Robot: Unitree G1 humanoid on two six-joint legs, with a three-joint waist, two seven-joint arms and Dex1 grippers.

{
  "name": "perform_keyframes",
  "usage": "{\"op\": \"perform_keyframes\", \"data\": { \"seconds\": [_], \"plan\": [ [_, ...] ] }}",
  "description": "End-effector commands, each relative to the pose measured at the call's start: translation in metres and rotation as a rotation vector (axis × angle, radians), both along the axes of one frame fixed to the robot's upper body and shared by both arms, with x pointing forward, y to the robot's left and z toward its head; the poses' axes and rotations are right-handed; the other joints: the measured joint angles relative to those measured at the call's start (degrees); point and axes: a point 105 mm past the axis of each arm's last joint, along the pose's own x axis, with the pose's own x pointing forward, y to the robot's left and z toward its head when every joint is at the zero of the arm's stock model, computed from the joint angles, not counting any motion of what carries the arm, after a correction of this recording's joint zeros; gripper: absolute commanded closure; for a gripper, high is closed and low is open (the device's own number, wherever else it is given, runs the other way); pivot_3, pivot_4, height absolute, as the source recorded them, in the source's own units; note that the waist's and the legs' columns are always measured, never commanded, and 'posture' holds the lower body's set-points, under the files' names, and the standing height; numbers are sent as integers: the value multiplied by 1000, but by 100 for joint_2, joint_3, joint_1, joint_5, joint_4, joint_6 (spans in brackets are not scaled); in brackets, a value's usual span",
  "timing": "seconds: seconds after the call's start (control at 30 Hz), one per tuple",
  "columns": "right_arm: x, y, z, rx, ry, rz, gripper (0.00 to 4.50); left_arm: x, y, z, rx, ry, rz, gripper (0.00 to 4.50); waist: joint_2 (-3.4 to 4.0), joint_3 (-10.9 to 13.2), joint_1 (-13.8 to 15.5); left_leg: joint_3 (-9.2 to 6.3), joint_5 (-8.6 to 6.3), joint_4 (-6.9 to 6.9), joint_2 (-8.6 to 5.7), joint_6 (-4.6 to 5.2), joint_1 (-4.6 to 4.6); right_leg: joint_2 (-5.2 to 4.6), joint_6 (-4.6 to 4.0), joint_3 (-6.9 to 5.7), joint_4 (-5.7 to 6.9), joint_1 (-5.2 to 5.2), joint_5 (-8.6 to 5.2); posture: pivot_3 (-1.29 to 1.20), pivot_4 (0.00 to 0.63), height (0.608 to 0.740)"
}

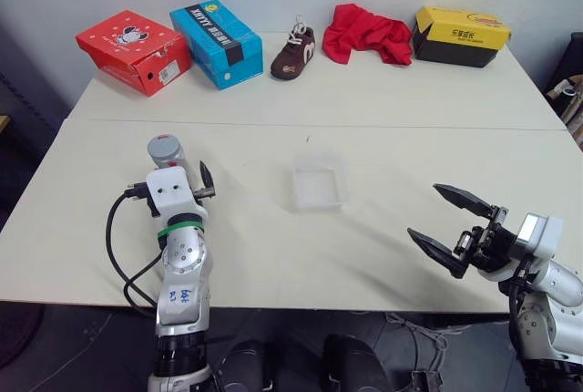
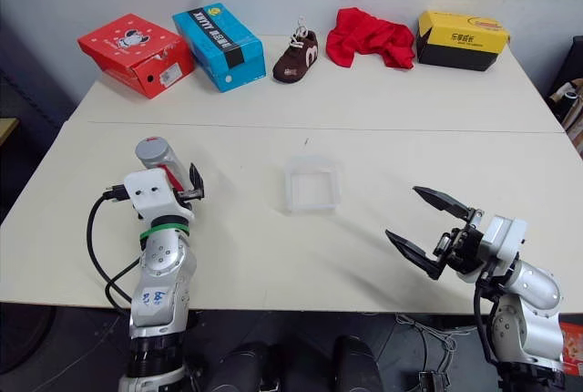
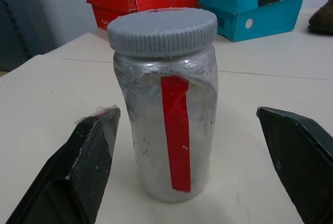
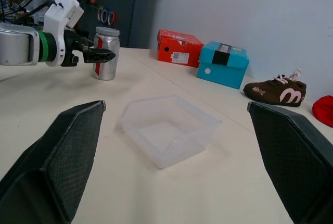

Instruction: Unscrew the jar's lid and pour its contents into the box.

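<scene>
The grey ribbed lid (image 3: 162, 32) is almost as wide as the jar (image 3: 169, 130), so I expect the jar to show a wide opening when the robot unscrews the lid.
The jar (image 3: 166, 130) stands upright on the white table, silvery-grey with a red vertical stripe. Its grey ribbed lid (image 3: 162, 28) is screwed on. Through the cloudy wall I cannot make out the contents. My left gripper (image 1: 182, 173) is open, with one black finger on each side of the jar and a gap on both sides. The box (image 1: 320, 202), shallow and of clear plastic, lies mid-table to the right of the jar. My right gripper (image 1: 424, 211) hovers open at the near right, pointing towards the box (image 4: 177, 153) with nothing between its fingers.
Along the far table edge stand a red shoe box (image 1: 133, 50), a blue shoe box (image 1: 216, 43), a brown shoe (image 1: 293, 53), a red cloth (image 1: 366, 34) and a yellow-black box (image 1: 460, 36). A black cable (image 1: 114, 246) loops from my left wrist.
</scene>
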Motion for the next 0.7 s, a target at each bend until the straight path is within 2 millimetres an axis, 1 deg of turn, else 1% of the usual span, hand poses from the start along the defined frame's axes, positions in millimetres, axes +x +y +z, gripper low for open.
{"op": "perform_keyframes", "data": {
  "seconds": [0.03,0.2,0.33,0.5,0.6,0.63,0.7],
  "plan": [
    [-4,-2,10,-1,-44,-15,0,8,2,11,25,-56,12,48,0,0,2,0,0,0,0,0,0,-1,0,-1,2,0,0,0,150,740],
    [-4,-3,10,5,-43,-33,0,16,11,10,34,-57,51,48,0,0,3,0,8,0,0,15,-1,0,1,-3,0,1,0,0,150,740],
    [-5,-3,8,8,-36,-41,0,23,10,10,52,-60,36,48,0,0,2,0,11,-1,0,20,-1,0,1,-4,0,1,1,0,150,740],
    [-6,-6,3,12,-24,-53,0,28,11,10,63,-66,22,48,0,0,4,-1,10,-1,0,18,-1,-1,2,-5,0,1,1,0,150,740],
    [-8,-7,-2,13,-15,-58,0,29,11,11,67,-76,22,627,0,0,2,-1,10,-2,0,18,-1,0,2,-5,-1,1,1,0,150,740],
    [-8,-8,-3,13,-12,-59,0,30,10,13,65,-84,14,876,0,0,2,-1,10,-2,0,18,-1,0,2,-5,-2,1,1,0,150,740],
    [-9,-8,-6,14,-8,-61,0,31,10,13,62,-84,13,1520,0,0,2,-1,10,-2,0,18,-1,0,3,-5,-2,1,1,0,150,740]
  ]
}}
